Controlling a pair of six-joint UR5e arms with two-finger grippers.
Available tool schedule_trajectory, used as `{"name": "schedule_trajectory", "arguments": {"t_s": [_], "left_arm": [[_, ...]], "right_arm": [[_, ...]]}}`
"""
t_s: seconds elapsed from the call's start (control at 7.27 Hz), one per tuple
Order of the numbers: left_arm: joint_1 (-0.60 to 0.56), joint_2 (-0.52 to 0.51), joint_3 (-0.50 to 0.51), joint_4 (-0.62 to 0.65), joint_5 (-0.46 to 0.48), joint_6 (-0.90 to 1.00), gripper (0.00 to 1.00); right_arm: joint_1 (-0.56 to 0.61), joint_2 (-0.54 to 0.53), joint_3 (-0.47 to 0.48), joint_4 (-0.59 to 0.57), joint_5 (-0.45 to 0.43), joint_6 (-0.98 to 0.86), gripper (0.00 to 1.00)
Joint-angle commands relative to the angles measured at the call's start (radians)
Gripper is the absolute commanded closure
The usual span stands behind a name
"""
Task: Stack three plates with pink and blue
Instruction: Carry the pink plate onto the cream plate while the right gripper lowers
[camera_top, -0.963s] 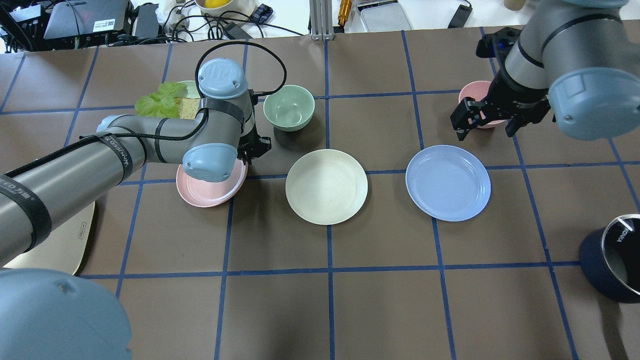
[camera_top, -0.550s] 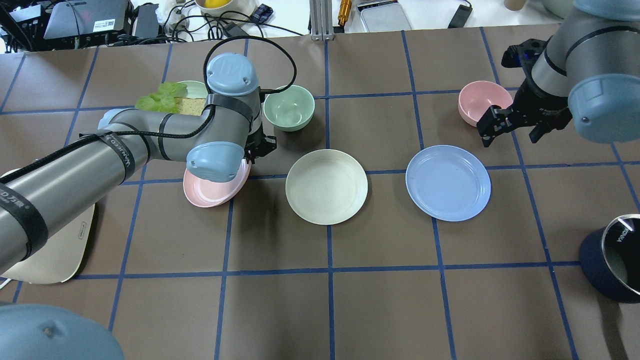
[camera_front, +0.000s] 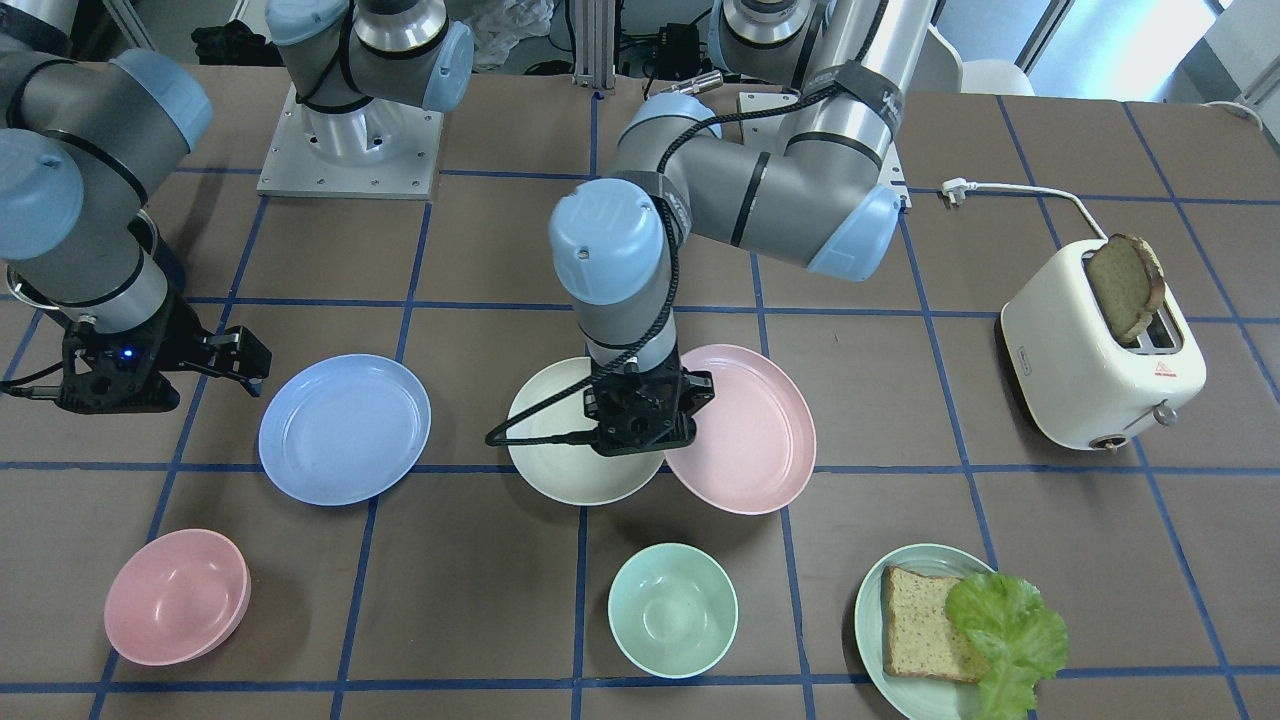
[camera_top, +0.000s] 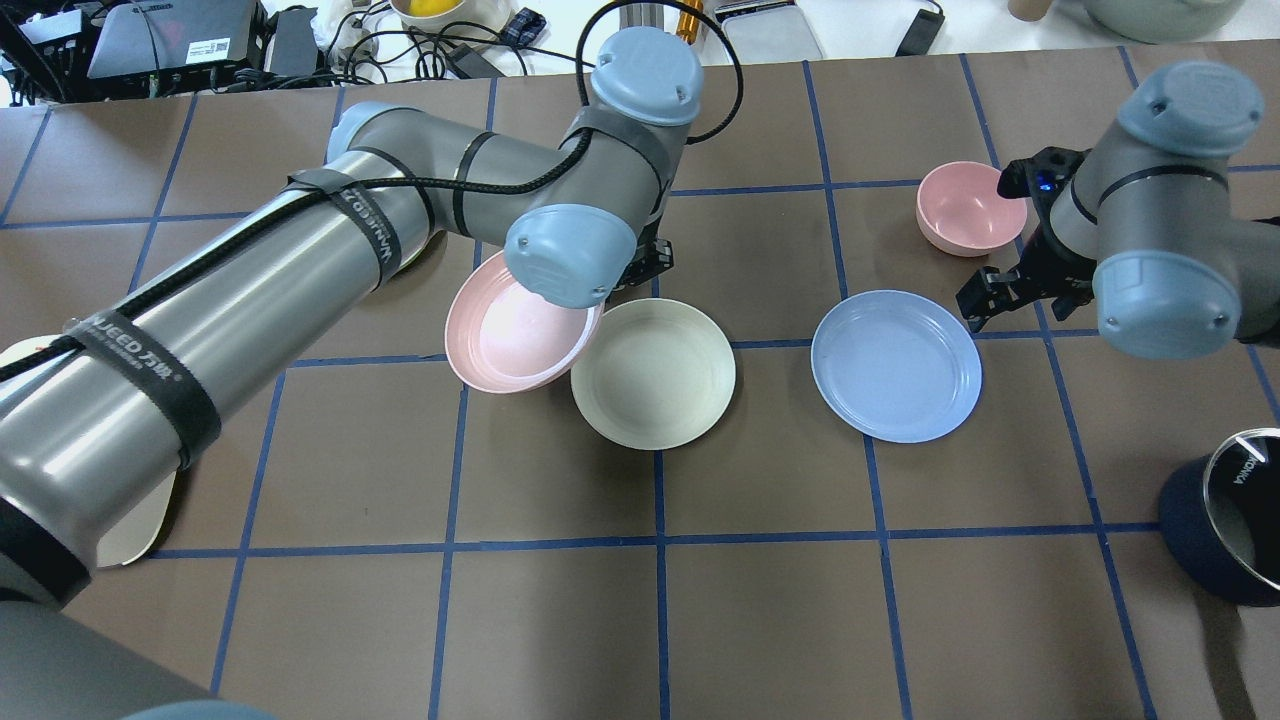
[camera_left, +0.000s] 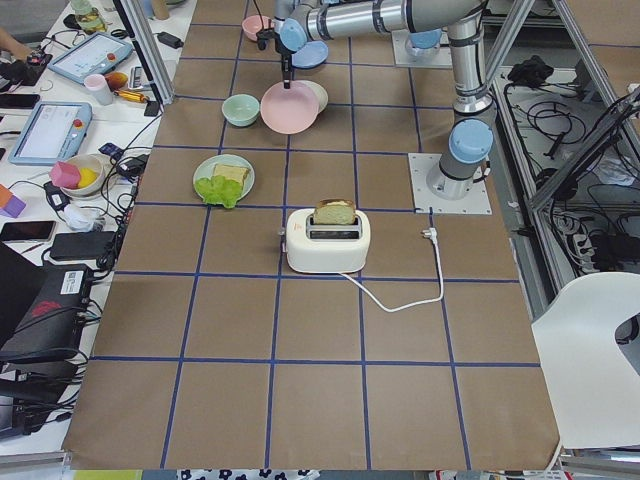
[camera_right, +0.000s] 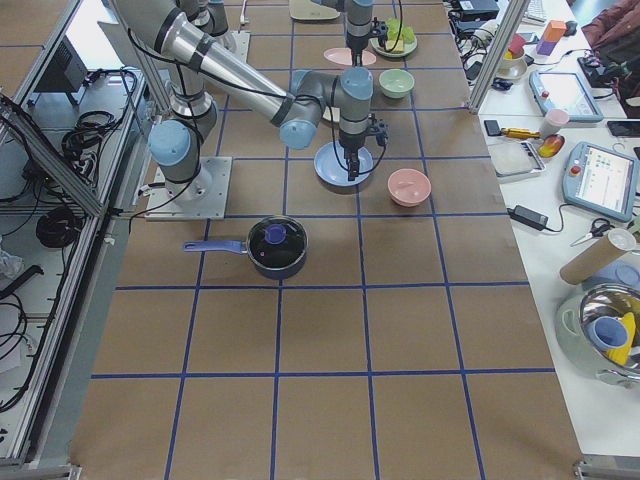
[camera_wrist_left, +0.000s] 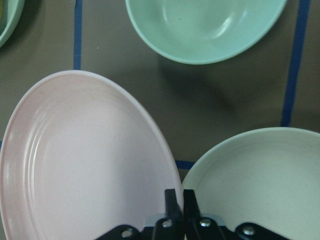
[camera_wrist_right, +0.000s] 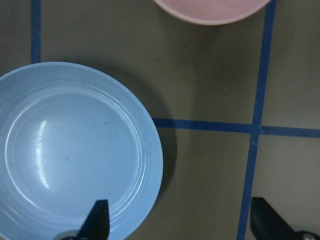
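Observation:
The blue plate looks just as wide as the pink plate. The blue plate will cover the pink plate almost completely when I lower it.
My left gripper is shut on the rim of the pink plate and holds it tilted above the table, its edge over the cream-white plate. The front view shows the pink plate beside the cream plate. The pale blue plate lies flat to the right. My right gripper is open and empty above the blue plate's far right rim, one finger over the plate and one over the table.
A pink bowl sits just beyond the right gripper. A mint bowl sits beyond the cream plate. A mint plate with bread and lettuce, a toaster and a dark pot stand farther off.
My left gripper has lifted the pink plate and carried it right, up to the cream plate. My right gripper has moved away from the pink bowl to the blue plate's rim.

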Motion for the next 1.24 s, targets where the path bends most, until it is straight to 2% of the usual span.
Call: {"name": "schedule_trajectory", "arguments": {"t_s": [0.0,0.28,0.55,0.83,0.96,1.1], "left_arm": [[-0.084,-0.096,0.065,-0.010,0.004,-0.129,0.98],[-0.182,-0.129,0.093,-0.014,0.006,-0.219,0.97],[-0.192,-0.133,0.095,-0.008,0.003,-0.237,0.93],[-0.190,-0.150,0.095,0.021,0.006,-0.240,0.89],[-0.190,-0.159,0.096,0.041,0.006,-0.238,0.80],[-0.192,-0.170,0.095,0.050,0.013,-0.232,0.18]], "right_arm": [[0.000,0.033,0.085,-0.122,0.036,-0.009,0.06],[-0.001,0.075,0.076,-0.159,0.042,-0.009,0.19],[0.000,0.092,0.076,-0.196,0.041,-0.024,0.33],[-0.001,0.116,0.056,-0.199,0.042,-0.028,0.42],[-0.001,0.141,0.030,-0.193,0.039,-0.029,0.45],[-0.001,0.150,0.025,-0.193,0.038,-0.028,0.48]]}}
